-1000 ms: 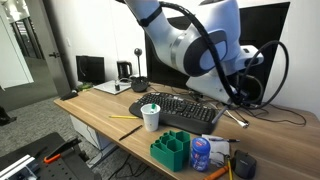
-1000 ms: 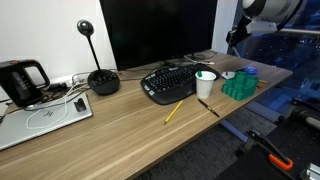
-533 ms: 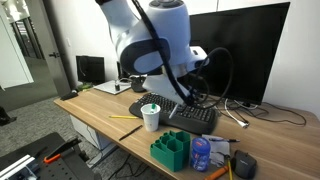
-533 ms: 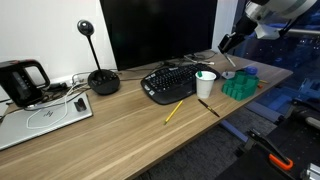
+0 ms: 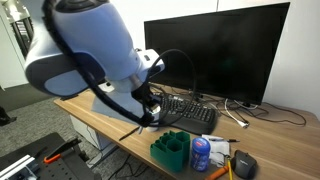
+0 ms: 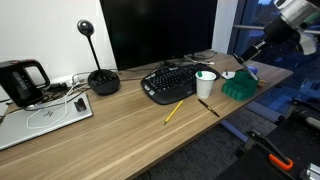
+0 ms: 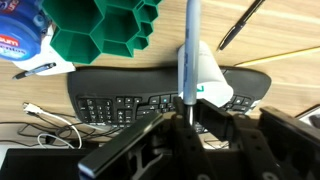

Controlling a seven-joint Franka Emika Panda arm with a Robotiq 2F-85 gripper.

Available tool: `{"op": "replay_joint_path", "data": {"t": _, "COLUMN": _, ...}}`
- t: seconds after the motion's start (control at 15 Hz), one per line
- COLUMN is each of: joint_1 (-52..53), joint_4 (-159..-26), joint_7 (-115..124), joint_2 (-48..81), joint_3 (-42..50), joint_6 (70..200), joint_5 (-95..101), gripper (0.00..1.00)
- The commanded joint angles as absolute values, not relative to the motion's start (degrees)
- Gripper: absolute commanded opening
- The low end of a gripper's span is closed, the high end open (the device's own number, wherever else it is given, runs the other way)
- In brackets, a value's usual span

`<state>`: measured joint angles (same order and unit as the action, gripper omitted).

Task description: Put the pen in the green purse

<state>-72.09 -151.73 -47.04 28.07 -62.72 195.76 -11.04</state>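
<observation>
The blue-grey stick in my gripper is in line with the paper cup (image 7: 208, 78) next to the green pen holder, so I should move across to the pen holder's open compartments (image 7: 114, 28) before I lower the stick.
The yellow pencil (image 6: 174, 111) lies flat on the wooden desk in front of the keyboard, apart from my gripper. It is hidden behind the arm in an exterior view and at the edge of the wrist view. The green pen holder stands near the desk's edge beside the paper cup (image 6: 205, 85). In the wrist view the pen holder shows open compartments. My gripper (image 6: 249, 54) (image 5: 150, 115) hovers above the desk near the pen holder. In the wrist view my gripper (image 7: 186, 105) is shut on a thin blue-grey stick (image 7: 189, 45).
A black keyboard (image 6: 170, 80) (image 7: 110, 95) and a monitor (image 6: 157, 30) stand behind. A blue-and-white tub (image 5: 201, 152) (image 7: 20, 40) is next to the pen holder. A dark pen (image 6: 208, 108) (image 7: 243, 22) lies by the cup. A microphone (image 6: 100, 78) and kettle (image 6: 20, 80) stand further off.
The arm has swung across the desk. In one exterior view it now fills the foreground and hides the cup. In the other, the gripper has come across closer to the pen holder.
</observation>
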Motion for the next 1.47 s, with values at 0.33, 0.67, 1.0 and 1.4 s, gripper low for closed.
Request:
{"op": "replay_joint_path", "data": {"t": 0.33, "joint_1": -93.99, "joint_4": -158.39, "joint_7": -37.86, "joint_2": 37.77, "joint_3": -69.96, "joint_6": 205.51, "joint_5": 14.76, "gripper": 0.05}}
{"op": "replay_joint_path", "data": {"t": 0.67, "joint_1": -90.81, "joint_4": -155.56, "joint_7": -28.18, "joint_2": 40.27, "joint_3": -62.6, "joint_6": 212.4, "joint_5": 28.86, "gripper": 0.05}}
{"op": "replay_joint_path", "data": {"t": 1.0, "joint_1": -83.42, "joint_4": -148.76, "joint_7": -25.96, "joint_2": 39.96, "joint_3": -52.07, "joint_6": 214.2, "joint_5": 35.65, "gripper": 0.05}}
{"op": "replay_joint_path", "data": {"t": 1.4, "joint_1": -74.49, "joint_4": -142.68, "joint_7": -26.8, "joint_2": 41.17, "joint_3": -44.09, "joint_6": 215.71, "joint_5": 32.58, "gripper": 0.05}}
